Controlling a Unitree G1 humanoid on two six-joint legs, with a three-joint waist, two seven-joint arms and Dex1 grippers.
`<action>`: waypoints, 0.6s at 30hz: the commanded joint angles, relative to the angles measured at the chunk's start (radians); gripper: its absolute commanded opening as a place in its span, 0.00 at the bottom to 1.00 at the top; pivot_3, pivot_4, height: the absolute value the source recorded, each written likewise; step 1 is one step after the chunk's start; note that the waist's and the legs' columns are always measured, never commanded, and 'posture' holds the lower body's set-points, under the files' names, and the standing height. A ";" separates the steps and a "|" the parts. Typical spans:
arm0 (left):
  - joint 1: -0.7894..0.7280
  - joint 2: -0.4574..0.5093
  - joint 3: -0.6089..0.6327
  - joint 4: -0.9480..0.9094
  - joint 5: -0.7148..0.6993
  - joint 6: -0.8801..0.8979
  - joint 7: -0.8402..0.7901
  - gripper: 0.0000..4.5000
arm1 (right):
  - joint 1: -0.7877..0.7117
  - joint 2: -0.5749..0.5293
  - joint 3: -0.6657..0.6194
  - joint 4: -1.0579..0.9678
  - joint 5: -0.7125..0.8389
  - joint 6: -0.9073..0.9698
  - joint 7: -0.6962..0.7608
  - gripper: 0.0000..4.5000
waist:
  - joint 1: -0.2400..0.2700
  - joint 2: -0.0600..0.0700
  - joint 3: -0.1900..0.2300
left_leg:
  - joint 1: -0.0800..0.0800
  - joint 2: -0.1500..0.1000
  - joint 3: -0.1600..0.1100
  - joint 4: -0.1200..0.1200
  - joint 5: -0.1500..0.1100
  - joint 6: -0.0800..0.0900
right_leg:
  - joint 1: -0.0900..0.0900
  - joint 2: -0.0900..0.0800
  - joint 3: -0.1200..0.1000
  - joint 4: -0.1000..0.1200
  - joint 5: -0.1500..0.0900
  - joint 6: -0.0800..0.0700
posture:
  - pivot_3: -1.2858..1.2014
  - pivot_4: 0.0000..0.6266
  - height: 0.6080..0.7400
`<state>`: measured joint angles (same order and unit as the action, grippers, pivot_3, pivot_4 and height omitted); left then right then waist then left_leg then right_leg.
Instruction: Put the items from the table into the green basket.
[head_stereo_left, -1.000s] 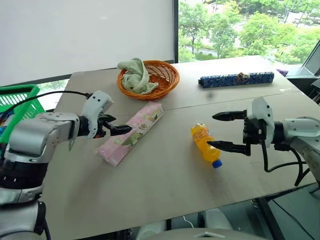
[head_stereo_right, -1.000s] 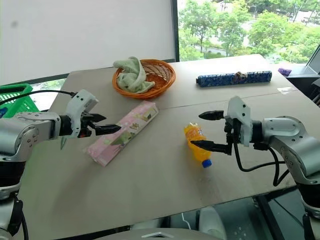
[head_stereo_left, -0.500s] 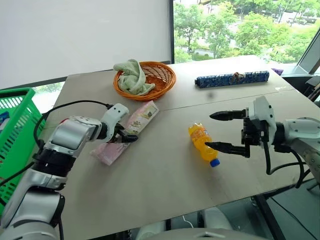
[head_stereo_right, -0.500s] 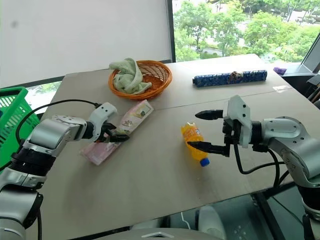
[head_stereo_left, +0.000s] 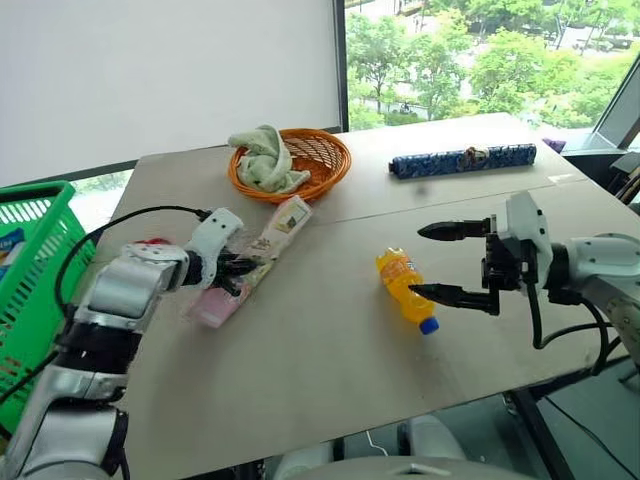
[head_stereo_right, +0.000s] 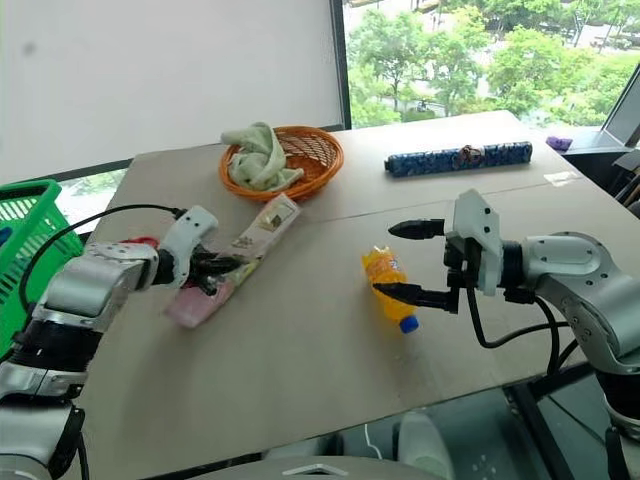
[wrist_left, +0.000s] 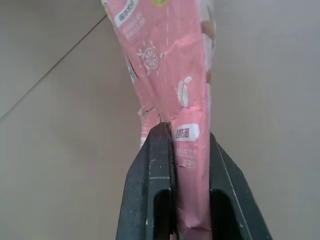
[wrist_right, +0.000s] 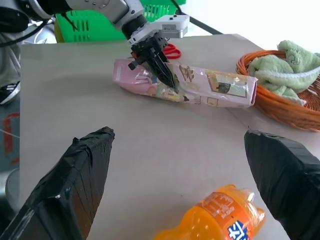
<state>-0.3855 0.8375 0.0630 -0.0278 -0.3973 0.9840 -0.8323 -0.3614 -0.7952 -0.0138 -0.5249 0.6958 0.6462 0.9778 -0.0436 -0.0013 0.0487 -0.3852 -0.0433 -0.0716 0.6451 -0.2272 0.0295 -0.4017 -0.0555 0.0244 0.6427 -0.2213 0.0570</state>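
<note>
I keep carrying the pink box with my left gripper, as both fingers clasp the pink box's narrow width (wrist_left: 191, 150), until it hangs over the green basket's opening (head_stereo_left: 22, 228).
My left gripper (head_stereo_left: 240, 268) is shut on the long pink floral box (head_stereo_left: 277, 232), pinching its near half between both fingers (wrist_left: 159, 165), and the box is creased there. The box lies slanted on the table (head_stereo_left: 330, 380). To the right, the orange drink bottle (head_stereo_left: 404, 290) lies on its side with its blue cap toward me. My right gripper (head_stereo_left: 455, 262) hangs open just right of the bottle, with nothing between its fingers. The dark-blue patterned roll (head_stereo_left: 462, 159) lies at the far right. Red scissor handles (wrist_right: 171, 50) peek out behind my left arm. The green basket (head_stereo_left: 30, 270) stands off the table's left edge.
A round orange wicker basket (head_stereo_left: 310, 160) holding a green cloth (head_stereo_left: 262, 160) sits at the back of the table. A seam runs across the tabletop behind the bottle. The table's front edge is close below my right gripper.
My left gripper has come down onto the pink box and shut on it, creasing the box. The right gripper has kept still and open. The camera view shifted slightly.
</note>
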 joint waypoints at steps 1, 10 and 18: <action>0.003 0.016 0.272 -0.106 -0.140 0.113 0.020 0.07 | -0.072 0.054 0.004 -0.010 0.022 -0.025 -0.018 1.00 | 0.001 -0.005 0.003 | 0.000 0.000 -0.001 0.000 0.000 0.000 | 0.000 0.000 -0.001 0.000 0.000 0.000 | 0.49 0.00 1.00; 0.042 0.172 0.623 -0.045 0.059 -0.115 0.293 0.07 | -0.385 0.346 0.227 0.168 -0.134 -0.043 -0.124 1.00 | 0.010 -0.008 0.002 | 0.001 0.004 -0.003 -0.004 0.001 -0.004 | -0.003 0.003 -0.001 0.001 0.007 -0.003 | 0.55 0.00 1.00; 0.032 0.482 0.561 0.621 0.276 -0.661 0.281 0.07 | -0.600 0.508 0.264 0.369 -0.212 -0.021 -0.169 1.00 | 0.043 -0.011 0.000 | -0.002 0.003 -0.001 -0.013 0.002 -0.010 | -0.012 0.005 0.000 0.000 0.008 -0.006 | 0.55 0.00 1.00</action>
<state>-0.3185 1.2791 0.6322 0.5206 -0.1432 0.4239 -0.5472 -0.9335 -0.2958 0.2622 -0.1639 0.4930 0.6289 0.8182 -0.0006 -0.0124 0.0490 -0.3870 -0.0409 -0.0729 0.6316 -0.2262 0.0177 -0.4134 -0.0511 0.0237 0.6426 -0.2134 0.0510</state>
